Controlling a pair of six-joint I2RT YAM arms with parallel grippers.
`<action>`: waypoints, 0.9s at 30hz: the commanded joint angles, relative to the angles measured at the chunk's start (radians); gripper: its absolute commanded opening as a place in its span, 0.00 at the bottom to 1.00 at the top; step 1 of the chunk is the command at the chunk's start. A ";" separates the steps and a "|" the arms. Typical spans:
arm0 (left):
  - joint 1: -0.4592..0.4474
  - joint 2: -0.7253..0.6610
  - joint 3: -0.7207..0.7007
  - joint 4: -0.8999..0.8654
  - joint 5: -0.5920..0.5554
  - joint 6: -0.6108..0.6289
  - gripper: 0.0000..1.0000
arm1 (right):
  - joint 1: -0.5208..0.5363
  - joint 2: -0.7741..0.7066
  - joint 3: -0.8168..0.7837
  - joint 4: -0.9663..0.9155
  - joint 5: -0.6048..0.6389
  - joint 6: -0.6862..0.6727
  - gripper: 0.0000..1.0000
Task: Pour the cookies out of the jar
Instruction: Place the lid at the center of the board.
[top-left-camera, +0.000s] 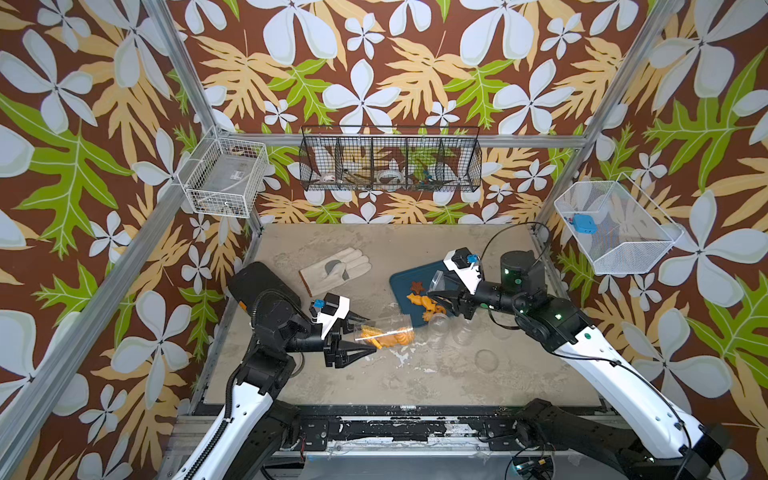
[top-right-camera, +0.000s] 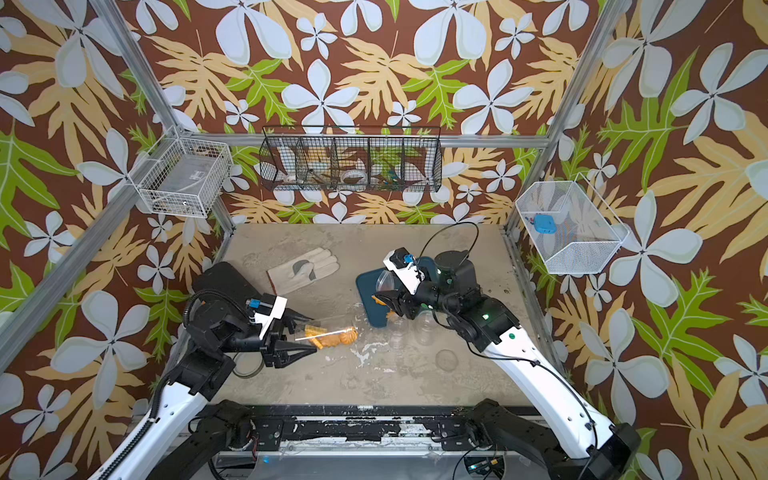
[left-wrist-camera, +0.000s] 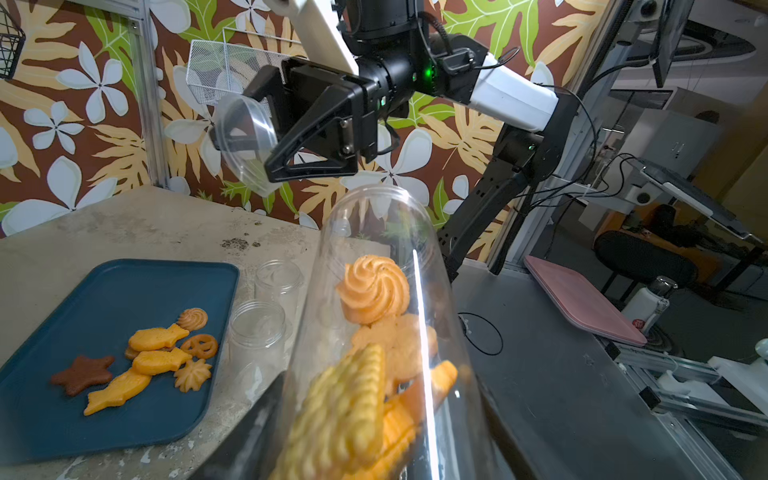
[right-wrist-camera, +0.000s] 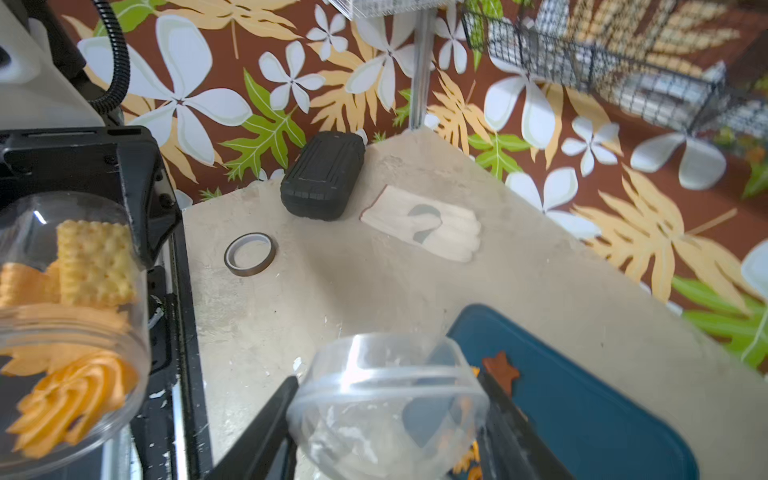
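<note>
My right gripper is holding the clear lid free of the jar's opening (top-left-camera: 409, 329), and the table front (top-left-camera: 462, 389) is open. It should go on going there and let go of the lid.
A clear jar (top-left-camera: 386, 332) lies on its side well above the table, and my left gripper (top-left-camera: 368, 336) is shut on its base end. Its mouth points toward a blue tray (top-left-camera: 401, 282). Several orange and yellow cookies (left-wrist-camera: 374, 291) still lie inside the jar (left-wrist-camera: 374, 232), among them a swirl and a waffle square. More cookies (left-wrist-camera: 158, 357) lie on the tray (left-wrist-camera: 104, 299), including a brown star (right-wrist-camera: 500, 370). My right gripper (top-left-camera: 436, 297) hovers over the tray, shut on the jar's clear lid (right-wrist-camera: 386, 399). In both top views the arm hides part of the tray.
Empty clear jars (top-left-camera: 438, 328) stand between the tray and the table front, with a loose lid (top-left-camera: 486, 359) nearby. A pale glove (top-left-camera: 336, 270) and a black case (top-left-camera: 257, 282) lie at the back left. A tape roll (right-wrist-camera: 249, 253) sits near the left arm. Wire baskets hang on the walls.
</note>
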 joint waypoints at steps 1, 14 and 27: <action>0.002 0.021 -0.011 0.131 -0.054 0.007 0.35 | 0.000 -0.039 -0.003 -0.234 0.079 0.224 0.48; 0.002 0.153 -0.077 0.416 -0.109 -0.024 0.35 | 0.065 -0.210 -0.393 -0.379 0.065 0.467 0.52; 0.002 0.168 -0.066 0.352 -0.143 0.031 0.35 | 0.067 -0.130 -0.569 -0.269 0.123 0.562 0.54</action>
